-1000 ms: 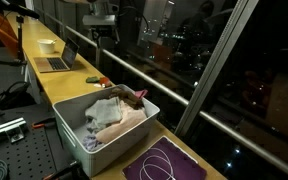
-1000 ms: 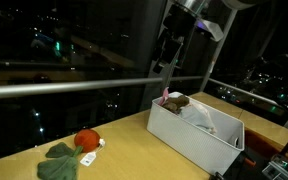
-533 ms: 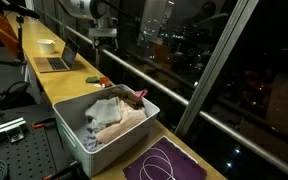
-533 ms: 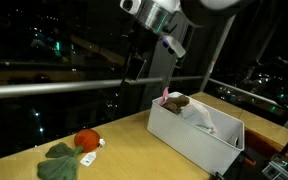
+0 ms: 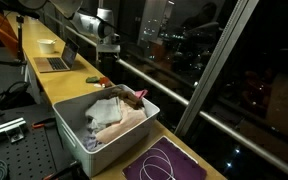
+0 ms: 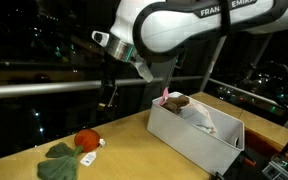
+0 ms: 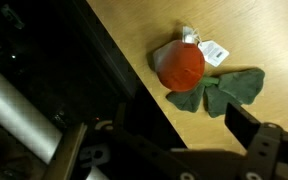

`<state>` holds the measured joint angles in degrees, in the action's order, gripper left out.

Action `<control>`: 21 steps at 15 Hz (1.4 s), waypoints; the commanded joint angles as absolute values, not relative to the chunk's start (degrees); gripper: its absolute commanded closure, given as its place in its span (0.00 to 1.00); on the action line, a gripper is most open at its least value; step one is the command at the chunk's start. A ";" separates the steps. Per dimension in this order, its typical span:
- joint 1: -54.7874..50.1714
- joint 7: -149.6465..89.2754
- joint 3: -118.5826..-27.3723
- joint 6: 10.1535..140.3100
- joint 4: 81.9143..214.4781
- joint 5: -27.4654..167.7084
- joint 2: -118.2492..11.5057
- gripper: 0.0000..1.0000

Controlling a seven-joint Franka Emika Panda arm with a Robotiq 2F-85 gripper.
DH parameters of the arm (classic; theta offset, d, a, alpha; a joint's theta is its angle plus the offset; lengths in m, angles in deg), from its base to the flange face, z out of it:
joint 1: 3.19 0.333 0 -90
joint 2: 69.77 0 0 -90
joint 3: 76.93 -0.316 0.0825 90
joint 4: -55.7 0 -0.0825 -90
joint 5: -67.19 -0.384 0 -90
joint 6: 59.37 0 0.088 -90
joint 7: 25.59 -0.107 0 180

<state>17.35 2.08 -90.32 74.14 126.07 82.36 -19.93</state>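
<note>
The red plush tomato (image 6: 87,139) is lined up with the gap between my open fingers, so I go on lowering my gripper until its round body (image 7: 181,67) is between both fingers.
A red plush tomato (image 7: 180,65) with green felt leaves (image 7: 222,90) and a white tag lies on the wooden bench, seen in both exterior views (image 6: 85,140) (image 5: 97,79). My gripper (image 6: 108,96) hangs in the air above and slightly behind it, near the dark window rail, and appears in the exterior view (image 5: 108,58) too. In the wrist view the gripper (image 7: 156,135) is open with nothing between its fingers; one dark fingertip (image 7: 242,124) shows just below the leaves. The plush lies apart from the fingers, untouched.
A white bin (image 6: 184,133) (image 5: 72,130) holding cloths and a brown plush stands on the bench beside the toy. An open laptop (image 5: 58,60) and a small bowl (image 5: 47,44) sit farther along. A purple mat (image 5: 164,162) with a cable lies past the bin. A metal rail (image 7: 24,115) runs along the window.
The arm has swung away from above the bin toward the red plush and come lower. The jaws stayed open. The plush and bin have not moved.
</note>
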 commanded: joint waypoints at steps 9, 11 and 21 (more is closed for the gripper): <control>19.65 7.42 -93.18 65.22 100.40 79.09 1.47 0.00; 19.99 7.64 -93.41 64.25 98.21 79.10 3.68 0.00; 20.61 7.23 -92.94 64.61 97.61 77.75 6.06 0.64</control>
